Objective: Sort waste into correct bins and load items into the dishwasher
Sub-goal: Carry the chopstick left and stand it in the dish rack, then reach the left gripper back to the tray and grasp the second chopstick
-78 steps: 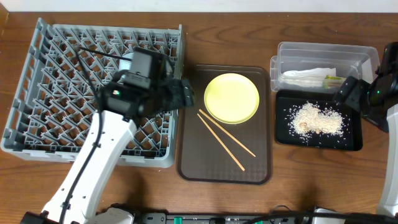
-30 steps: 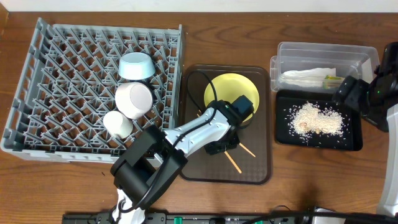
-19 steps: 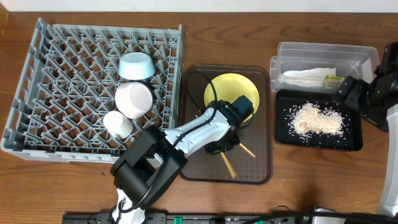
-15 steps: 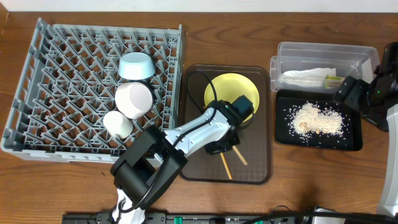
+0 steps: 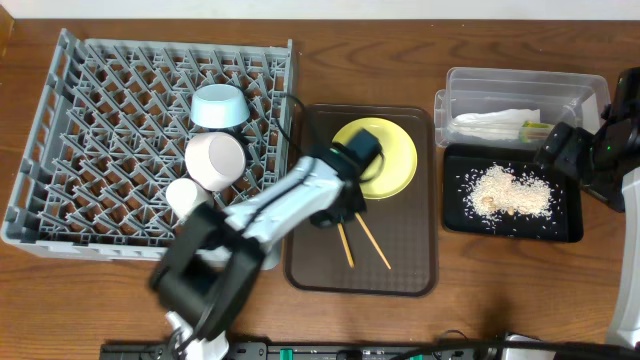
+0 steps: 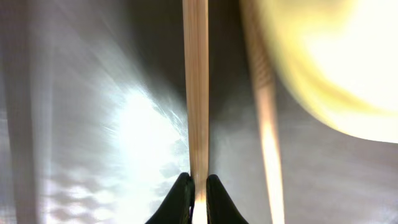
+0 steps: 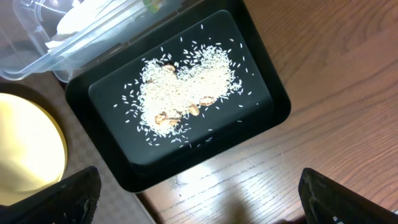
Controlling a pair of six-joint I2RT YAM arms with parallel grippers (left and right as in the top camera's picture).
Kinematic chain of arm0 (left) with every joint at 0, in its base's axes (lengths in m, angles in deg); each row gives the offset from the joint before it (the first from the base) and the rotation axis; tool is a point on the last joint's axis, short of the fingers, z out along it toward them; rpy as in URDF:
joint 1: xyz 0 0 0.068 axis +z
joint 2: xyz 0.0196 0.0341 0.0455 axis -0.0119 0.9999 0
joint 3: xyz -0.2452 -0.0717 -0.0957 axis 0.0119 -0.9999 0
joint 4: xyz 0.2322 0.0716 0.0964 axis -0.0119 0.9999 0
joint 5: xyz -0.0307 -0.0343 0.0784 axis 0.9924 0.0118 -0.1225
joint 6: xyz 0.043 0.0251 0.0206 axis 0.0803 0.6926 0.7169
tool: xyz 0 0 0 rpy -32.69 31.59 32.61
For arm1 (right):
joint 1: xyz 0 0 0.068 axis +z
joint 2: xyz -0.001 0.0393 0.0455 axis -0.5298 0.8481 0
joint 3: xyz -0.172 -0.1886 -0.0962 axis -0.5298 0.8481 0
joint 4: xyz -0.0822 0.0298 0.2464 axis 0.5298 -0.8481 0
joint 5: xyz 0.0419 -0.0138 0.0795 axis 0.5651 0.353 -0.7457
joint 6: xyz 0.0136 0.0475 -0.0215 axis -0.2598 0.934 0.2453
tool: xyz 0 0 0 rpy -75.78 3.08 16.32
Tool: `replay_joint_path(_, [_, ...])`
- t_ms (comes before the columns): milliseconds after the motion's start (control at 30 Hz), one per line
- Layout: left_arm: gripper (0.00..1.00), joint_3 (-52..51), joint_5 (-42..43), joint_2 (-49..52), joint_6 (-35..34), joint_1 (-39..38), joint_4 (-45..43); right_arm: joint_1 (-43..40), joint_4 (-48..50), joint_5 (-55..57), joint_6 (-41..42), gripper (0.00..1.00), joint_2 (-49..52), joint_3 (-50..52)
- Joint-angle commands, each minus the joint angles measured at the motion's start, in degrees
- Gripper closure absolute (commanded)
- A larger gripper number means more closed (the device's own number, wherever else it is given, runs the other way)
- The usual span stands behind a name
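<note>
The held chopstick (image 5: 346, 246) points the same way as the dish rack's open strip (image 5: 264, 150) beside the bowls, so my left gripper keeps carrying it until it hangs above that strip.
My left gripper (image 6: 198, 198) is shut on one wooden chopstick (image 6: 196, 93), which runs straight out from the fingertips over the dark-brown serving tray (image 5: 400, 260). The other chopstick (image 6: 264, 112) lies loose beside it, next to the yellow plate (image 6: 336, 62). From overhead, the left gripper (image 5: 337, 215) is at the plate's (image 5: 390, 160) front left edge, and both chopsticks (image 5: 346, 245) point toward the tray's front. My right gripper (image 7: 199, 205) stands wide open over bare wood beside the black tray (image 7: 261, 81) of rice crumbs (image 7: 183, 93).
The grey dish rack (image 5: 100, 210) holds a light-blue bowl (image 5: 220, 105), a pale-pink bowl (image 5: 215, 158) and a white cup (image 5: 188, 197). The clear tub (image 5: 520, 85) with white napkin sits behind the black tray (image 5: 570, 225). My right arm (image 5: 610, 150) is at the right edge.
The left gripper has closed on one chopstick and pulled back left. That chopstick has swung to point at the tray's front. The right arm has not moved.
</note>
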Motion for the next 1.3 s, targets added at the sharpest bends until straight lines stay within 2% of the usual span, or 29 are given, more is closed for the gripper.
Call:
replay_joint_path(0, [0.92, 0.2, -3.5, -8.7, 11.3, 3.2, 0.0, -0.2, 0.0, -0.2, -0.7, 0.01, -0.3, -0.5])
replay_joint_path(33, [0.92, 0.2, -3.6, -10.1, 13.7, 3.9, -0.2, -0.2, 0.0, -0.2, -0.7, 0.01, -0.3, -0.5])
replay_joint_path(67, [0.92, 0.2, -4.9, -15.7, 23.7, 6.7, 0.2, -0.2, 0.0, -0.2, -0.7, 0.01, -0.3, -0.5])
replay_joint_path(233, [0.92, 0.2, -10.5, -21.7, 35.3, 11.2, 1.2, -0.2, 0.0, -0.2, -0.7, 0.01, -0.3, -0.5])
replay_joint_path(333, [0.92, 0.2, -15.7, -22.3, 37.7, 13.8, 1.0, -0.2, 0.0, -0.2, -0.7, 0.01, -0.3, -0.5])
replay_joint_path(700, [0.91, 0.0, -16.9, -14.6, 37.8, 19.4, -1.9, -0.2, 0.0, -0.3, -0.7, 0.01, -0.3, -0.5])
replay_joint_path(767, [0.85, 0.0, -16.9, -13.2, 37.8, 19.8, -2.2, -0.2, -0.1, -0.3, -0.7, 0.01, -0.3, -0.5])
replay_joint_path(833, [0.72, 0.0, -16.9, -12.4, 37.8, 19.9, -2.2, -0.2, 0.0, -0.3, -0.7, 0.01, -0.3, -0.5])
replay_joint_path(867, [0.6, 0.0, -16.9, -12.3, 37.8, 19.9, -2.4, -0.2, 0.0, -0.2, -0.7, 0.01, -0.3, -0.5])
replay_joint_path(1000, [0.55, 0.5, -16.1, -13.9, 37.8, 19.9, -2.6, -0.2, 0.0, -0.2, -0.7, 0.01, -0.3, -0.5])
replay_joint_path(1067, [0.54, 0.8, -11.8, -15.9, 37.7, 19.7, -2.5, -0.2, 0.0, -0.2, -0.7, 0.01, -0.3, -0.5])
replay_joint_path(1133, [0.53, 0.8, -3.5, -17.9, 35.6, 19.7, -2.5, -0.2, 0.0, -0.2, -0.7, 0.01, -0.3, -0.5])
replay_joint_path(1200, [0.53, 0.8, 4.5, -19.0, 31.1, 19.3, -2.3, -0.2, 0.0, -0.3, -0.7, 0.01, -0.3, -0.5])
replay_joint_path(1267, [0.52, 0.5, 7.6, -18.8, 25.7, 17.8, -1.7, -0.2, 0.0, -0.3, -0.7, 0.01, -0.3, -0.5])
